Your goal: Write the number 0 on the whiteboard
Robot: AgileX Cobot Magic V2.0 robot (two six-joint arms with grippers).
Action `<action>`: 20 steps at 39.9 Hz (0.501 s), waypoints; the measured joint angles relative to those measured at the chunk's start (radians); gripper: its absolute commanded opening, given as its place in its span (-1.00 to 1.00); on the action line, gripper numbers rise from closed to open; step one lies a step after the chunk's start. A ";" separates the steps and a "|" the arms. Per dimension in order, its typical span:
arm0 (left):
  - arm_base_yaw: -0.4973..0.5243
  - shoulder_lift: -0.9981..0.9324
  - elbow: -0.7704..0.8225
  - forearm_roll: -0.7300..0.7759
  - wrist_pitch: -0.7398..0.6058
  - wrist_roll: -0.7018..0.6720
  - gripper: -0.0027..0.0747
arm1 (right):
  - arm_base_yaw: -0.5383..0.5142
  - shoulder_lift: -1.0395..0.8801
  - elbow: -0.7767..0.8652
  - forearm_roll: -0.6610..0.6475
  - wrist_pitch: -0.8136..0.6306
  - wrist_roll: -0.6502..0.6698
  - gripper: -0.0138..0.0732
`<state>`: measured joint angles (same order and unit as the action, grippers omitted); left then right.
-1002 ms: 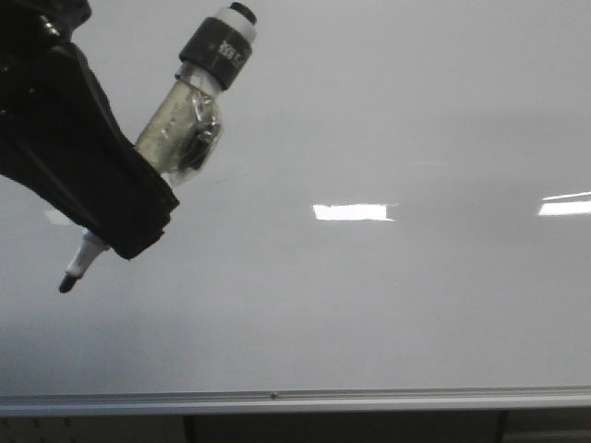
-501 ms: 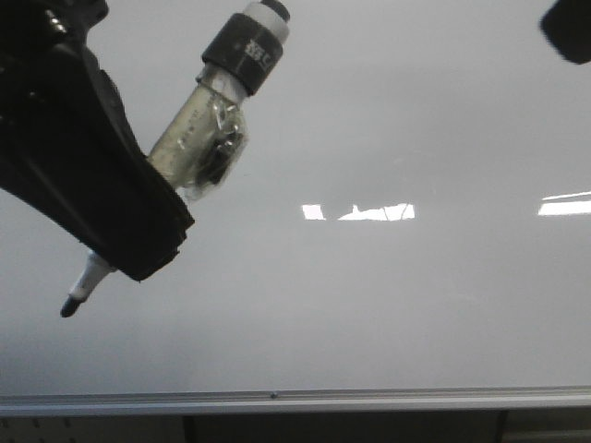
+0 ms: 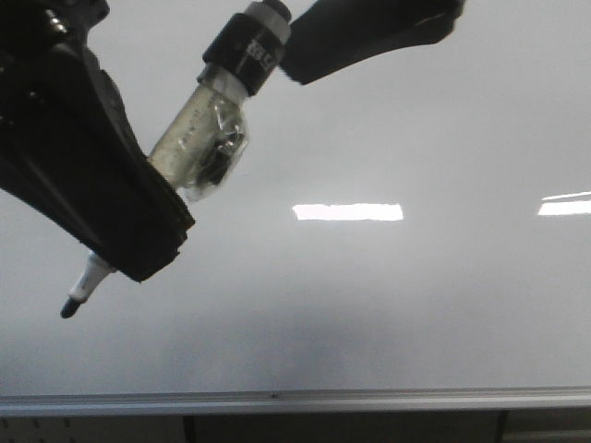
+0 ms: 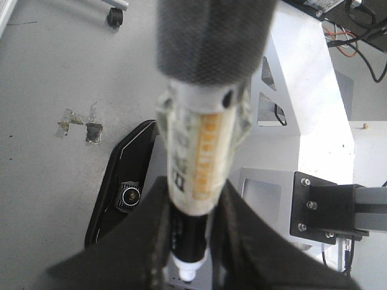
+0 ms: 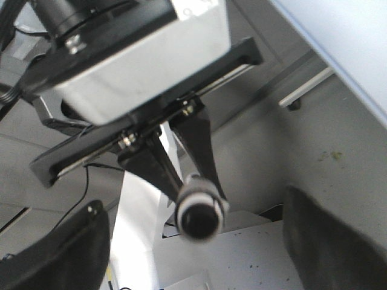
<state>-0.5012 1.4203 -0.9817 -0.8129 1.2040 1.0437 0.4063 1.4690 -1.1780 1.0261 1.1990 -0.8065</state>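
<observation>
The marker is tilted in my left gripper with its black tip (image 3: 70,306) off the whiteboard, so my right gripper should grab its black-banded rear end (image 3: 247,50) and write the 0.
The whiteboard (image 3: 388,305) fills the front view, glossy pale grey; no number 0 shows on it. My left gripper (image 3: 148,254) is shut on a marker (image 3: 199,138) wrapped in clear tape. The marker slants, its black tip (image 3: 66,307) low at the left and well away from the board. Its black-banded rear end (image 3: 254,37) points up. In the left wrist view the marker (image 4: 202,157) sits clamped between the left gripper's (image 4: 192,254) dark fingers. My right gripper (image 3: 369,37) reaches in from the top, open, its fingers either side of the marker's rear end (image 5: 198,219).
A silver rail (image 3: 369,400) runs along the board's bottom edge. Bright rectangular light reflections (image 3: 348,211) lie on the board, with another (image 3: 565,205) at the right. The left wrist view shows the floor, a white robot base (image 4: 308,90) and a caster wheel (image 4: 115,15).
The right gripper has come in from the upper right and now sits beside the marker's rear end. The left gripper with the marker shifted slightly right and down, then stayed.
</observation>
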 measured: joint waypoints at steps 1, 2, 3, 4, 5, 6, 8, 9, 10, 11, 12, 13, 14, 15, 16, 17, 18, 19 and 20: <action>0.000 0.000 0.000 0.000 0.000 0.000 -0.98 | 0.013 0.018 -0.009 0.000 0.000 0.000 0.67; 0.000 0.000 0.000 0.000 0.000 0.000 -0.98 | 0.022 0.031 -0.019 0.000 0.000 0.000 0.65; 0.000 0.000 0.000 0.000 0.000 0.000 -0.98 | 0.032 0.050 -0.026 0.000 0.001 0.000 0.62; 0.000 0.000 0.000 0.000 0.000 0.000 -0.98 | 0.041 0.060 -0.032 0.000 0.001 0.000 0.59; 0.000 0.000 0.000 0.000 0.000 0.000 -0.98 | 0.049 0.071 -0.034 0.000 0.001 -0.002 0.55; 0.000 0.000 0.000 0.000 0.000 0.000 -0.98 | 0.051 0.079 -0.036 0.000 0.001 -0.002 0.49; 0.000 0.000 0.000 0.000 0.000 0.000 -0.98 | 0.060 0.092 -0.038 0.000 0.002 -0.002 0.39; 0.000 0.000 0.000 0.000 0.000 0.000 -0.98 | 0.060 0.094 -0.038 0.000 0.002 -0.002 0.32; 0.000 0.000 0.000 0.000 0.000 0.000 -0.98 | 0.060 0.098 -0.038 0.000 0.002 -0.002 0.28; 0.000 0.000 0.000 0.000 0.000 0.000 -0.98 | 0.062 0.100 -0.038 0.000 0.002 -0.002 0.21; 0.000 0.000 0.000 0.000 0.000 0.000 -0.98 | 0.062 0.103 -0.038 0.000 0.002 -0.002 0.16; 0.000 0.000 0.000 0.000 0.000 0.000 -0.98 | 0.062 0.103 -0.038 0.000 0.002 -0.002 0.10; 0.000 0.000 0.000 0.000 0.000 0.000 -0.98 | 0.062 0.104 -0.038 0.000 0.002 -0.002 0.04; 0.000 0.000 0.000 0.000 0.000 0.000 -0.98 | 0.062 0.104 -0.038 0.000 0.002 -0.002 -0.03; 0.000 0.000 0.000 0.000 0.000 0.000 -0.98 | 0.062 0.104 -0.039 0.000 0.002 -0.002 -0.11; 0.000 0.000 0.000 0.000 0.000 0.000 -0.98 | 0.062 0.104 -0.039 0.000 0.002 -0.002 -0.17; 0.000 0.000 0.000 0.000 0.000 0.000 -0.98 | 0.062 0.104 -0.039 0.000 0.002 -0.002 -0.23; 0.000 0.000 0.000 0.000 0.000 0.000 -0.98 | 0.062 0.104 -0.039 0.000 0.002 -0.002 -0.31; 0.000 0.000 0.000 0.000 0.000 0.000 -0.98 | 0.062 0.104 -0.039 0.000 0.005 -0.002 -0.37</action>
<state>-0.5012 1.4203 -0.9817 -0.8129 1.2040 1.0437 0.4678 1.5731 -1.2167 1.0259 1.2037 -0.8089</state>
